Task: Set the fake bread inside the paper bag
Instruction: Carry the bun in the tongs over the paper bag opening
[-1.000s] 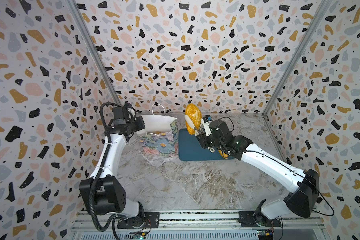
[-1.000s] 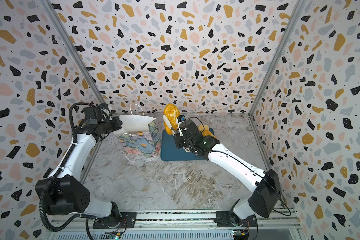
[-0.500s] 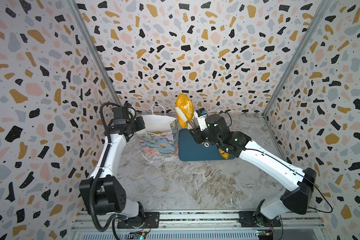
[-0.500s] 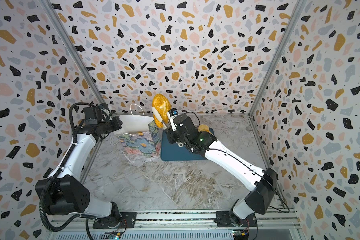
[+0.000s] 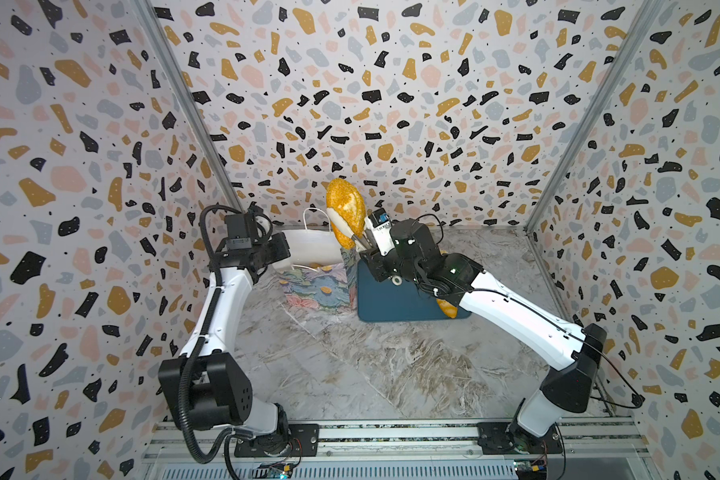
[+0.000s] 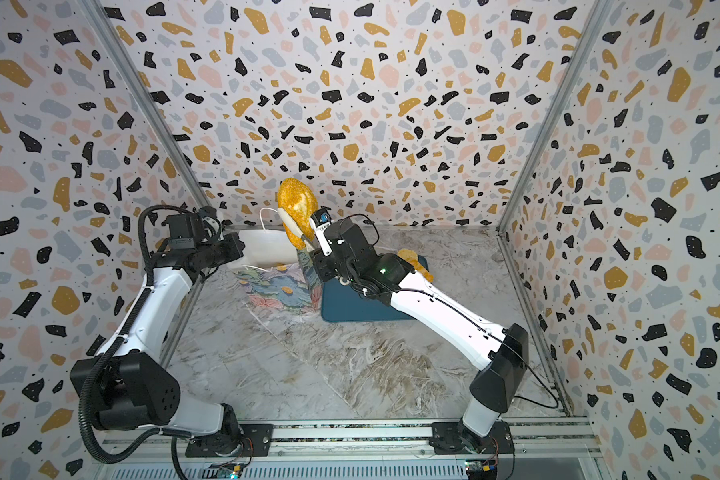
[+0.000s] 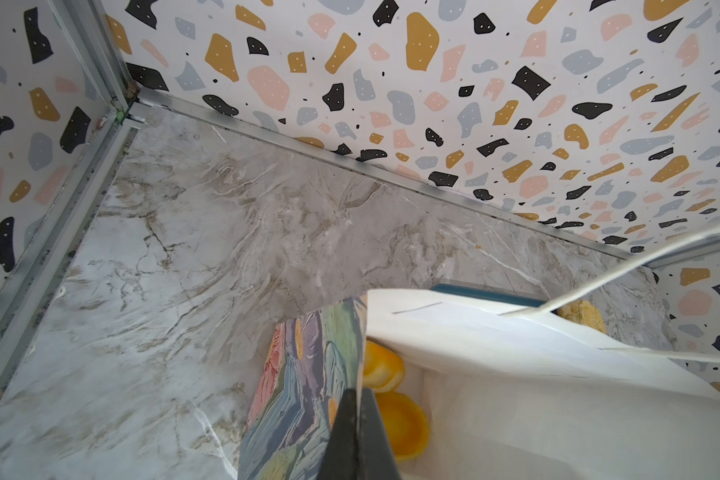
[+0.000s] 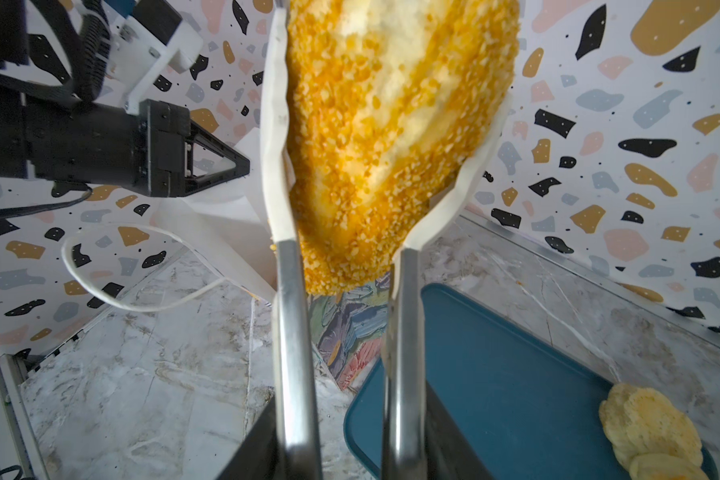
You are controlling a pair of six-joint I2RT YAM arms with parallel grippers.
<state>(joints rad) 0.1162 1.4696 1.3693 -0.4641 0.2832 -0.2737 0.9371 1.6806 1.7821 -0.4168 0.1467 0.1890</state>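
Observation:
The seeded loaf hangs clear above the paper bag's rim, so my right gripper should keep bringing it into the paper bag's opening until it is inside.
The paper bag stands left of the tray, flowered outside and white inside. My left gripper is shut on its near rim and holds the mouth open. Two orange fake bread buns lie inside. My right gripper is shut on steel tongs. Their white tips squeeze a large seeded fake bread loaf, which hangs upright above the bag's right edge. Pale bumpy buns lie on the tray.
A flat dark-blue tray lies on the marble floor right of the bag, partly under my right arm. Terrazzo walls close in the back and both sides. A white cord handle loops out from the bag.
My right arm has carried the loaf left and upward, from over the tray's left end to above the bag's right edge. The left arm and the bag have not moved.

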